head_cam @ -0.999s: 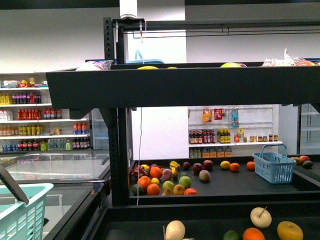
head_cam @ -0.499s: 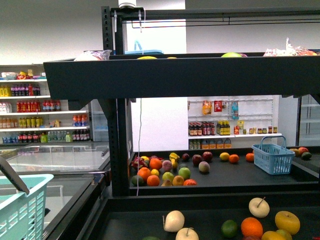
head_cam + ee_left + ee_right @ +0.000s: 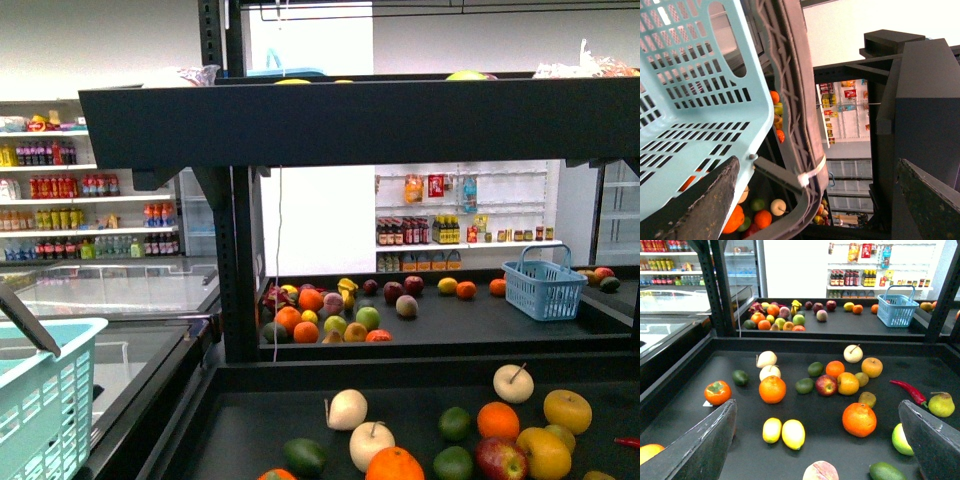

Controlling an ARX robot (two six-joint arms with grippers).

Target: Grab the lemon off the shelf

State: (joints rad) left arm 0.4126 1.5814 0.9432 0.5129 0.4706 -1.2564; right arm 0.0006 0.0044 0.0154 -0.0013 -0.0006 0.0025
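My gripper will carry the pale teal basket (image 3: 45,420), which should follow with its opening up, as the grey handle (image 3: 28,322) already stands up from the basket's rim.
Two lemons lie side by side on the near tray of the black shelf (image 3: 740,410): the larger lemon (image 3: 793,434) and a smaller one (image 3: 772,430). My right gripper (image 3: 816,407) hangs open above this tray, with the lemons between its fingers and nearer the left finger (image 3: 705,445), apart from both. My left gripper (image 3: 817,161) is open beside a pale teal basket (image 3: 690,100); the basket's grey handle (image 3: 800,125) crosses the gap. The front view shows the shelf (image 3: 350,125) but neither arm and no lemon.
Around the lemons lie oranges (image 3: 859,419), a persimmon (image 3: 717,392), a red apple (image 3: 826,385), a chili (image 3: 907,390) and a pear (image 3: 941,404). The upper tray overhangs. A thick upright (image 3: 238,270) stands left. A blue basket (image 3: 545,288) sits on the far tray.
In the front view the upper tray has shifted up the picture, and more of the near tray's fruit now shows along the bottom edge. The teal basket stays at the lower left.
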